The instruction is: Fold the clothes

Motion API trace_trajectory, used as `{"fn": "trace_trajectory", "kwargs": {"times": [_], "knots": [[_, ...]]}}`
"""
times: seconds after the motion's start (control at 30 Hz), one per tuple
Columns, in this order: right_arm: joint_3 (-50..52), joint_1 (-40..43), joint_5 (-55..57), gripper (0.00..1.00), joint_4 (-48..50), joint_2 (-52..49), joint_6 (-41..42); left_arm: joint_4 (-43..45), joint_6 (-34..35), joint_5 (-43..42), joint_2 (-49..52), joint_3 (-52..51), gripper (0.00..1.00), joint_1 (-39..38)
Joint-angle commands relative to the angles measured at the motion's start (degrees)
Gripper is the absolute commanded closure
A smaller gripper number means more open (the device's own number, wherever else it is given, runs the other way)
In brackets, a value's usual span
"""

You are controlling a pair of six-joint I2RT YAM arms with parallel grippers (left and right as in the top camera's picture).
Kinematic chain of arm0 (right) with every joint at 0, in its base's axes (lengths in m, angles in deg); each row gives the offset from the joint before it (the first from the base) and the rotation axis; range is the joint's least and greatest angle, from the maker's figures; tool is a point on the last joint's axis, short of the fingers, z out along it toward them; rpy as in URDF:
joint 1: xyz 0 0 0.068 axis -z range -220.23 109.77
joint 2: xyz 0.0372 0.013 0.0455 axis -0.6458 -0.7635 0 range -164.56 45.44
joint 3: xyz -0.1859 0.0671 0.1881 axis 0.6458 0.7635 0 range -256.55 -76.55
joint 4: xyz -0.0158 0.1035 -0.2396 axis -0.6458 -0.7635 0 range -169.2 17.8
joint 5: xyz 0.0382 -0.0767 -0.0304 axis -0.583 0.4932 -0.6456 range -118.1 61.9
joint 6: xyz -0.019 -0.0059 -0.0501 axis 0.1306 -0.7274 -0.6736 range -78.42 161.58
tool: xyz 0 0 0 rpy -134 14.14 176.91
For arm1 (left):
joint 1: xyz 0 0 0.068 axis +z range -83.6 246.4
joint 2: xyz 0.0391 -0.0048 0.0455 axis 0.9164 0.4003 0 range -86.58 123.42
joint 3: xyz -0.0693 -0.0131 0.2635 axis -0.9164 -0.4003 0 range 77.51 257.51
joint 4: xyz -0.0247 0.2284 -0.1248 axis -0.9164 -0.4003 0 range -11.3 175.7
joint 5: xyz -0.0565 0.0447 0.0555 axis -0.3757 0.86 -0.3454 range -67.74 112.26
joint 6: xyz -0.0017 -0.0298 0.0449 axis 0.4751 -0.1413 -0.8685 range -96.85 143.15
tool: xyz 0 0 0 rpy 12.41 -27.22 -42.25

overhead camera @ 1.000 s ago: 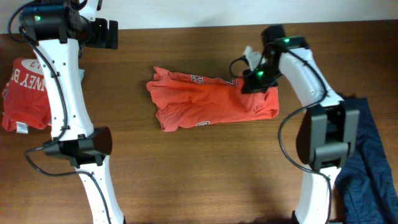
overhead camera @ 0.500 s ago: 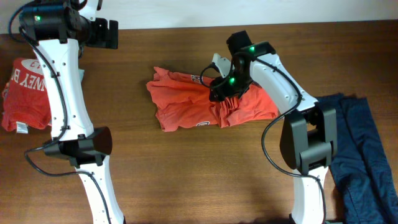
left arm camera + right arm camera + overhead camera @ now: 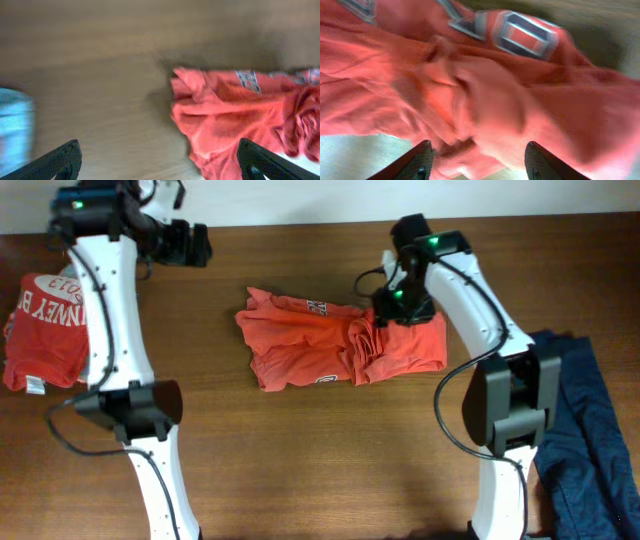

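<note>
The orange-red T-shirt has a bunched fold (image 3: 363,345) under my right gripper. Next, my left gripper grabs the T-shirt's loose end (image 3: 257,308) on its own side and lifts it up.
An orange-red T-shirt (image 3: 320,345) with white print lies crumpled at the table's middle, with a bunched ridge (image 3: 362,350) right of its centre. My right gripper (image 3: 388,302) hovers over the shirt's upper right part. In the right wrist view it (image 3: 482,162) is open, jaws wide apart, with bunched cloth (image 3: 470,100) just below them. My left gripper (image 3: 192,242) is high at the back left, open and empty (image 3: 162,162); it sees the shirt's left end (image 3: 225,115). A dark navy garment (image 3: 585,440) lies at the right edge.
A second red garment (image 3: 40,325) with white print and a small white tag (image 3: 35,385) lies at the far left. A pale blue object (image 3: 14,130) shows at the left edge of the left wrist view. The wooden table (image 3: 330,470) is bare in front.
My right gripper dragged the shirt's right part leftward, then let go and moved back right and up, leaving a bunched ridge. My left gripper shifted slightly to the right.
</note>
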Motion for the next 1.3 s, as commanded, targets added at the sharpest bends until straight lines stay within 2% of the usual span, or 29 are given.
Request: {"fn": "trace_trajectory", "kwargs": {"times": [0.0,0.23,0.4,0.63,0.83,0.87,0.93,1.0,1.07,1.1,1.13,1.17,1.27], "knots": [[-5.9,5.3,1.9,0.33,-3.5,3.7,0.8,0.4,-3.2,-12.3,7.4,-6.0,0.01,0.0],[-9.3,15.0,2.1,0.30,-9.5,3.7,0.1,-3.1,-5.7,-19.6,18.2,-7.8,0.02,0.0],[-9.3,18.3,2.1,0.30,-9.8,3.7,0.1,-6.1,-9.6,-24.2,21.1,-8.1,0.05,0.0],[-9.3,19.0,2.1,0.29,-8.8,3.7,-0.7,-5.5,-10.4,-22.8,21.4,-13.5,0.06,-1.2],[-9.3,19.0,2.3,0.28,-8.0,3.7,-1.2,-3.2,-10.4,-23.1,21.3,-18.2,0.11,-3.9],[-9.3,19.0,2.3,0.26,-7.7,3.7,-1.2,-2.5,-10.4,-23.0,21.4,-18.8,0.19,-4.5],[-9.3,19.0,2.3,0.25,-7.5,3.7,-1.2,0.8,-10.4,-22.8,21.4,-20.2,0.41,-6.9],[-9.3,19.0,2.3,0.24,-7.5,3.7,-1.2,3.7,-10.2,-21.8,21.4,-21.1,0.57,-8.7],[-9.3,19.0,2.3,0.24,-7.5,3.7,-1.4,6.6,-6.6,-15.4,21.4,-21.9,0.61,-11.1],[-9.3,19.0,2.4,0.24,-7.5,3.7,-1.4,7.0,-5.8,-12.6,21.4,-21.9,0.67,-12.0],[-9.3,19.0,2.4,0.24,-7.5,3.7,-1.4,7.4,-4.7,-9.9,21.4,-21.9,0.78,-12.8],[-9.3,19.0,2.4,0.24,-7.5,3.7,-1.4,7.7,-3.1,-7.4,21.3,-21.9,0.99,-13.6],[-9.3,19.0,2.4,0.24,-7.8,3.7,-1.4,7.2,-2.6,-7.3,21.3,-21.8,0.99,-12.5]]}}
